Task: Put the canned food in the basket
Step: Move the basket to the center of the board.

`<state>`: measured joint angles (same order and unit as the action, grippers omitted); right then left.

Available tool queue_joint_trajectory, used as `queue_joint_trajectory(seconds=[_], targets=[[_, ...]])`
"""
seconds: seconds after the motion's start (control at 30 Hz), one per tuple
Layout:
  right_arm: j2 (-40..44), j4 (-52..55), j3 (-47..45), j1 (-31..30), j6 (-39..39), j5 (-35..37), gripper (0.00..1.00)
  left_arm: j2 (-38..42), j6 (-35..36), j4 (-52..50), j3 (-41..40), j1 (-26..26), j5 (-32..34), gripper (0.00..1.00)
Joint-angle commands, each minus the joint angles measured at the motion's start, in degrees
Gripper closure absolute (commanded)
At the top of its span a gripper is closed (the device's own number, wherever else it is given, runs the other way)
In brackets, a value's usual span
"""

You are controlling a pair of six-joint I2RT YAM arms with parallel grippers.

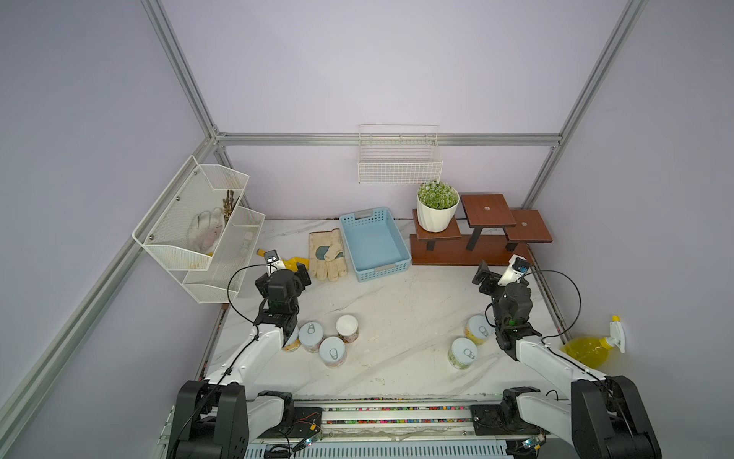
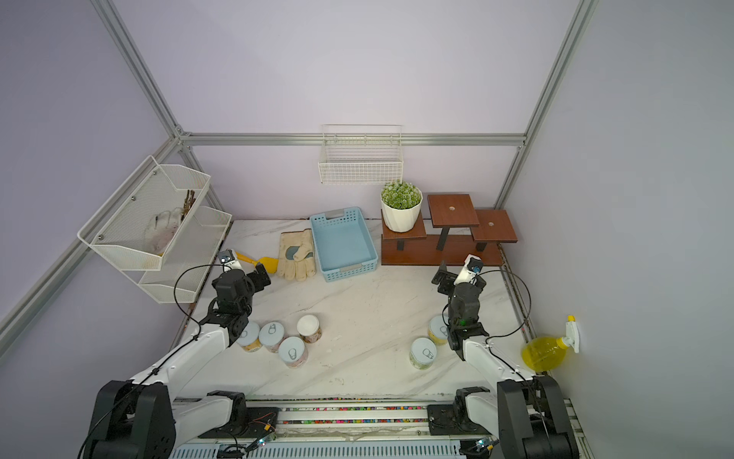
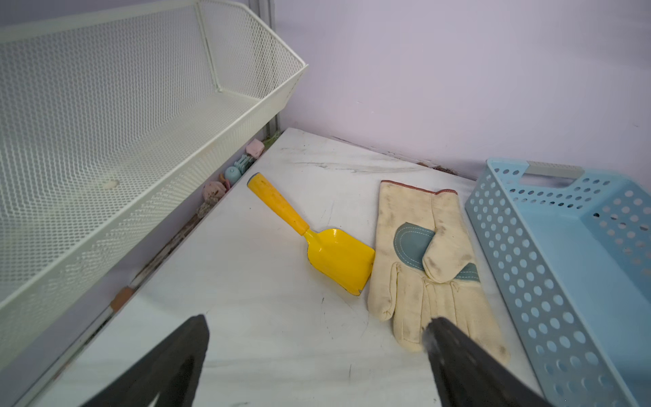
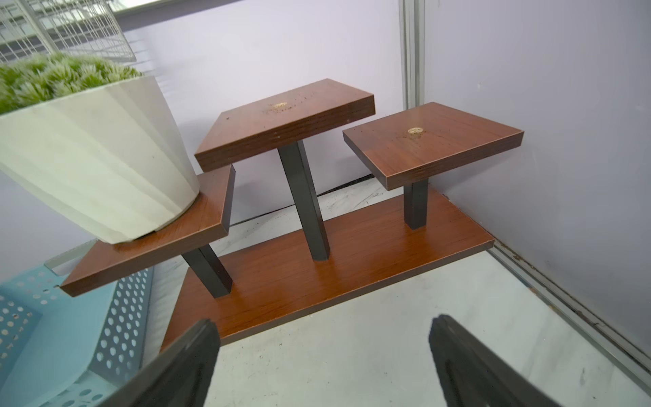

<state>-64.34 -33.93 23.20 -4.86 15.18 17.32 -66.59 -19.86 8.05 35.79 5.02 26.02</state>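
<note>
The light-blue basket (image 1: 375, 241) is far back by the wall, away from the canned food, so my right gripper should pull the basket into the open middle (image 1: 402, 297) first.
Several tins of canned food stand upright on the marble table near the front: a cluster on the left (image 1: 333, 351) beside my left arm, which partly hides one, and two on the right (image 1: 462, 353). The light-blue basket (image 1: 373, 242) sits empty at the back centre, seen in both top views. My left gripper (image 1: 304, 276) hovers open over bare table near a glove, its jaws wide apart in the left wrist view (image 3: 317, 324). Open and empty as well, my right gripper (image 1: 484, 274) hangs in front of the wooden stand, fingers spread in the right wrist view (image 4: 322, 324).
A cream work glove (image 1: 327, 256) and a yellow trowel (image 1: 294, 262) lie left of the basket. A white mesh rack (image 1: 198, 230) hangs at the left, a wire basket (image 1: 399, 159) on the back wall. A potted plant (image 1: 437, 210) stands on the wooden stand (image 1: 488, 238). A yellow spray bottle (image 1: 588, 349) hangs far right.
</note>
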Motion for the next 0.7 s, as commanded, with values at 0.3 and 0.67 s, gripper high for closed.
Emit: queue_joint_trajectory(seconds=[0.3,0.67], targets=[[1.90,24.20,8.08,-0.05,15.26,-7.96,0.01,2.66,-14.90,-19.57,7.14,5.34,-11.61,0.00],[-5.12,26.44,15.28,-12.61,11.36,-17.01,0.01,-5.94,-9.84,-27.30,20.45,14.25,-18.87,0.00]])
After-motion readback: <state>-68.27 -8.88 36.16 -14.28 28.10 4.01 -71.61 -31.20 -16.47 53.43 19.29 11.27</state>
